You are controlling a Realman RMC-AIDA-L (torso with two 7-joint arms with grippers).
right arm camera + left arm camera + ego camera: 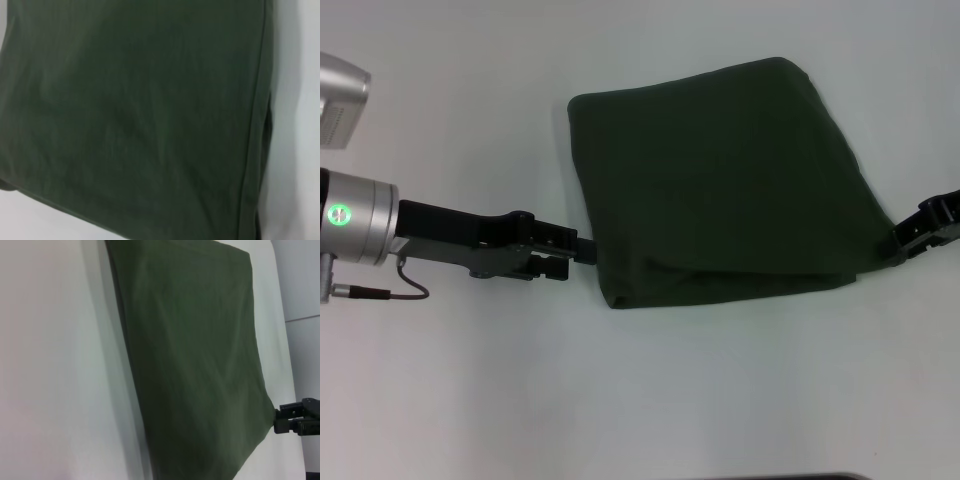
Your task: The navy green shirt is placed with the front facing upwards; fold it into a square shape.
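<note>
The shirt's pointed near corner pokes out past the layer below. My right gripper should gently move that corner back toward the shirt's far side to make the fold square.
The navy green shirt lies on the white table, folded into a rough square with plain dark olive cloth on top. Its lettering and neck label are hidden. My left gripper sits low at the shirt's left edge, its tip touching the cloth. My right gripper is at the shirt's near right corner, shut on the cloth, which is drawn to a point towards it. The left wrist view shows the shirt and the right gripper at that corner. The right wrist view is filled by the shirt.
The white table runs all around the shirt. The left arm's silver wrist with a green light reaches in from the left edge. A dark strip shows at the table's near edge.
</note>
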